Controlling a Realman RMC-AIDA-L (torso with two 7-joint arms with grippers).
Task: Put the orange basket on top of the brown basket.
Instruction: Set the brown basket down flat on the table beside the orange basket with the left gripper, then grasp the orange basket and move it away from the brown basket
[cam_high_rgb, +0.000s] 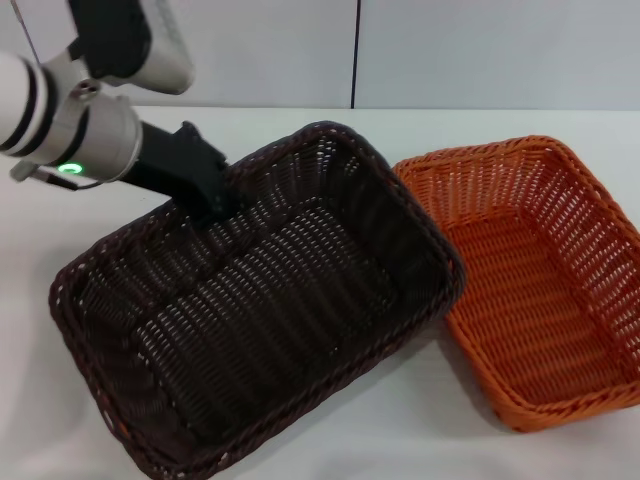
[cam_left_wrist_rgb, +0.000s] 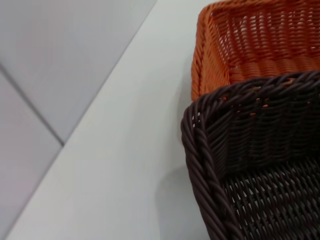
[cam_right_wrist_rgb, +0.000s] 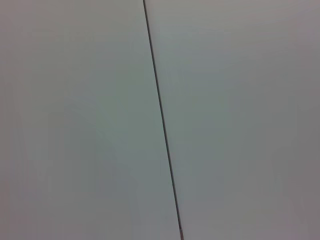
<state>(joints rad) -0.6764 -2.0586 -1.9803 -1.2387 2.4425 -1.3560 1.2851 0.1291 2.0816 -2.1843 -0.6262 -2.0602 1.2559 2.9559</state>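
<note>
I keep lowering the brown basket's far rim (cam_high_rgb: 278, 147) with my left gripper until the brown basket's base sits flat, and then let go, because the brown basket's open side (cam_high_rgb: 265, 300) faces up next to the orange basket.
The brown basket (cam_high_rgb: 260, 310) fills the left and middle of the head view, tilted, with its right corner overlapping the left rim of the orange basket (cam_high_rgb: 540, 280). The orange basket sits on the white table at the right. My left gripper (cam_high_rgb: 213, 203) is at the brown basket's far rim, its black fingers closed over the braided edge. The left wrist view shows a corner of the brown basket's rim (cam_left_wrist_rgb: 200, 150) with the orange basket (cam_left_wrist_rgb: 240, 45) just behind it. My right gripper is out of view; its wrist view shows only a wall.
The white table (cam_high_rgb: 400, 440) stretches in front of and behind both baskets. A pale wall with a dark vertical seam (cam_high_rgb: 355, 50) stands behind the table; the seam also shows in the right wrist view (cam_right_wrist_rgb: 162, 120).
</note>
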